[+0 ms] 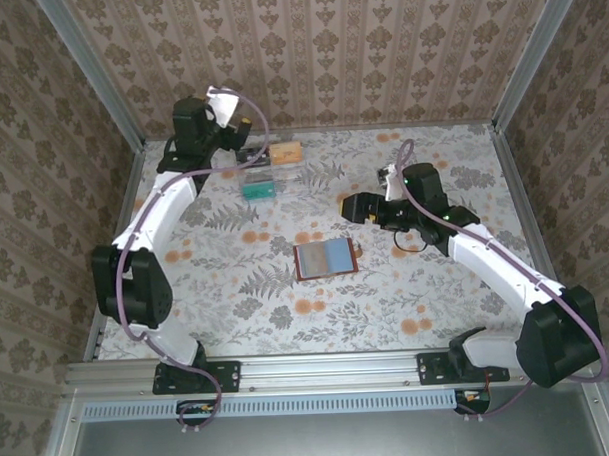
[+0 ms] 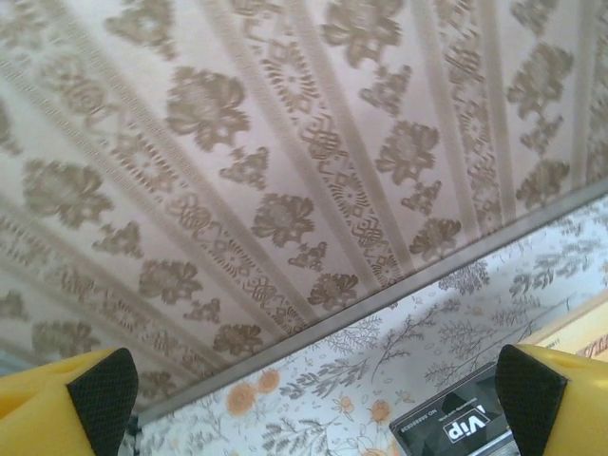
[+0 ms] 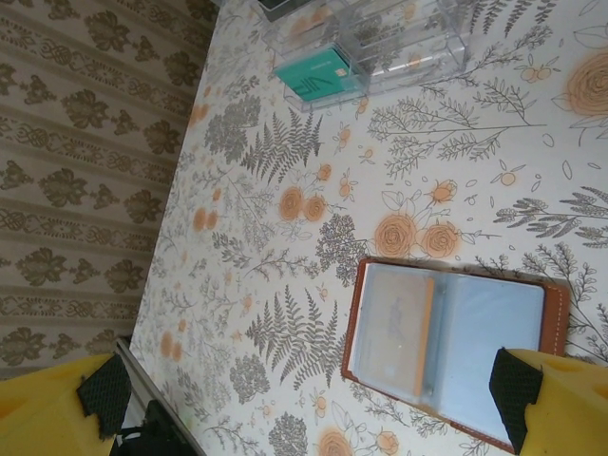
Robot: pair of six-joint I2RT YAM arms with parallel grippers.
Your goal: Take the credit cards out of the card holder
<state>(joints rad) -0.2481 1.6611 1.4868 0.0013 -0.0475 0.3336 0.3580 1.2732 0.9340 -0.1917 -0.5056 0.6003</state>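
My right gripper keeps moving down and closing toward the card holder's empty grey-blue pocket (image 1: 338, 255), which lies flat and clear ahead of it, until its fingers press that pocket (image 1: 347, 259).
The card holder (image 1: 326, 258) lies open and flat mid-table, reddish-brown with grey-blue pockets (image 3: 456, 342); a pale insert with an orange edge shows in its left pocket. A teal credit card (image 1: 257, 189) (image 3: 313, 76) lies in the clear tray. An orange-tan card (image 1: 287, 152) and a black card (image 1: 253, 156) (image 2: 456, 427) lie at the back. My left gripper (image 1: 227, 151) (image 2: 313, 408) hangs open over the back of the table, nothing between its fingers. My right gripper (image 1: 352, 207) (image 3: 313, 394) is open above the table, just behind the holder and apart from it.
A clear plastic tray (image 1: 245, 174) (image 3: 399, 38) stands at the back left, close under the left gripper. The patterned back wall (image 2: 285, 142) and its metal base rail run right behind it. Side walls close in the table left and right.
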